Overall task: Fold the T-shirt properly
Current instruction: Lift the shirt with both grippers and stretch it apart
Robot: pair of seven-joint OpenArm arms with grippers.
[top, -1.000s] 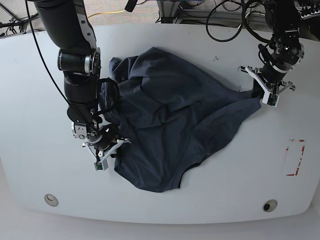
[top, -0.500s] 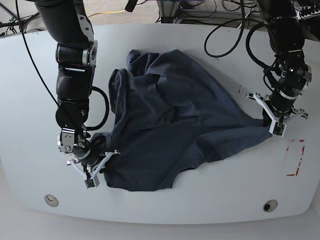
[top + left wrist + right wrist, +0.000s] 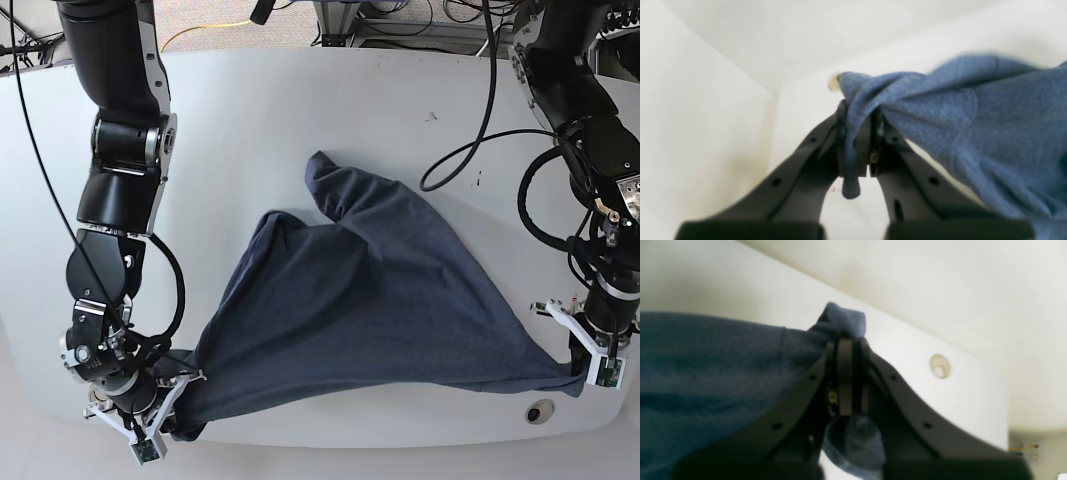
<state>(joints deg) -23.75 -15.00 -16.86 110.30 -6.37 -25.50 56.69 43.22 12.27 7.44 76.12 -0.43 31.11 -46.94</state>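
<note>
My left gripper and my right gripper should pull the T-shirt's front corners toward the table's back (image 3: 490,175) to spread the T-shirt, as a loose cloth heap (image 3: 345,188) is behind those corners.
The dark navy-blue T-shirt (image 3: 370,320) is held up above the white table (image 3: 300,110), stretched between the grippers, with a loose bunch reaching back toward the middle. My left gripper (image 3: 590,375) is shut on the shirt's corner at the front right of the base view; in the left wrist view (image 3: 857,146) a fold of blue cloth (image 3: 957,126) is pinched between the fingers. My right gripper (image 3: 165,425) is shut on the opposite corner at the front left; the right wrist view (image 3: 848,380) shows cloth (image 3: 706,373) clamped between its pads.
Round inset holes sit near the table's front edge, one at the right (image 3: 540,411) and one in the right wrist view (image 3: 939,366). Black cables (image 3: 470,150) trail across the back right. The table's front edge lies close under both grippers.
Both grippers have pulled their shirt corners toward the front edge and farther apart. The shirt has been lifted up off the table and is drawn out taut between them.
</note>
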